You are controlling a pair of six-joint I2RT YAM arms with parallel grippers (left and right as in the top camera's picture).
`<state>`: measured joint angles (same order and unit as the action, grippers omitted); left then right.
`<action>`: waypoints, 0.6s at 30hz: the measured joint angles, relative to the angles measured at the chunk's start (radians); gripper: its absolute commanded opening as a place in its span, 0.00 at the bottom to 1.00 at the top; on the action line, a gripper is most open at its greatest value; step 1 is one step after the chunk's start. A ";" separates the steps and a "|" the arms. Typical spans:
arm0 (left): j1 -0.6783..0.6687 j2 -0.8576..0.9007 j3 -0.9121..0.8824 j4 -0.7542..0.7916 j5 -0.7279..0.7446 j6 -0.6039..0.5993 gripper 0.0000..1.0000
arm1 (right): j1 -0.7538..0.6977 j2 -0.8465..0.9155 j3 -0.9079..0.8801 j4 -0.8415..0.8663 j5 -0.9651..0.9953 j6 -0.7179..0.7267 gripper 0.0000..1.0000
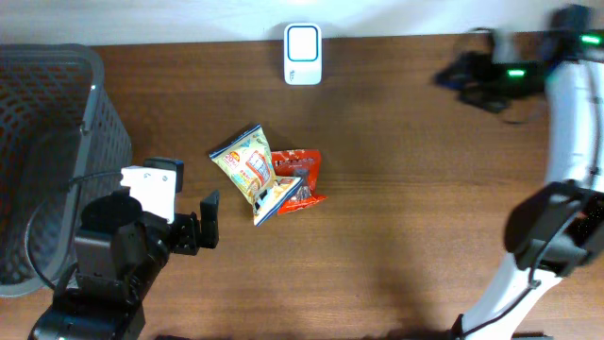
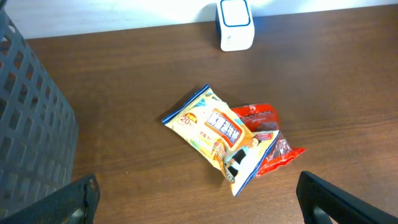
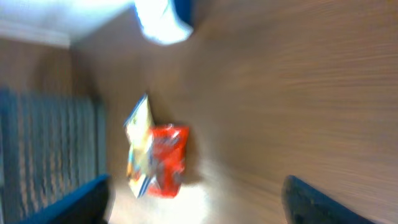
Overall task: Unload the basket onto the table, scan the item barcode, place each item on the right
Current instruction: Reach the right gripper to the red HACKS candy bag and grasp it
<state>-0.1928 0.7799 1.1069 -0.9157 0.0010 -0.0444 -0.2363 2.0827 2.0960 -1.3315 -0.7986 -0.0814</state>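
I can see the red packet sticking out (image 1: 304, 166) from under the yellow packet, so I should keep moving my right gripper toward the red packet's exposed middle (image 1: 300, 179) and close it there.
Two snack packets lie together mid-table: a yellow packet (image 1: 248, 170) partly over a red packet (image 1: 304, 178). The white barcode scanner (image 1: 303, 54) stands at the table's far edge. My left gripper (image 1: 189, 194) hovers open at the near left, left of the packets, with nothing between its fingers. Its wrist view shows the yellow packet (image 2: 214, 130), the red packet (image 2: 270, 146) and the scanner (image 2: 236, 23) ahead of the gripper (image 2: 202, 208). My right gripper (image 1: 469, 76) is blurred at the far right, raised and away from the packets. It is open and empty (image 3: 199, 208).
A dark mesh basket (image 1: 47, 142) fills the left end of the table, close beside my left arm, and shows as a grid wall (image 2: 31, 130) in the left wrist view. The right arm's white link (image 1: 576, 104) runs along the right edge.
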 measured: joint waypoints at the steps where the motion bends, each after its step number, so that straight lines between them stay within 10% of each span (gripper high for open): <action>1: 0.000 0.000 0.000 -0.001 0.000 0.000 0.99 | 0.071 0.000 0.000 -0.002 0.032 -0.018 0.99; 18: 0.000 0.000 0.000 -0.001 0.000 0.000 0.99 | 0.679 0.000 -0.037 0.097 0.343 0.128 0.91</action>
<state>-0.1928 0.7799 1.1069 -0.9165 0.0010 -0.0444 0.4427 2.0827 2.0590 -1.2346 -0.4553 0.0467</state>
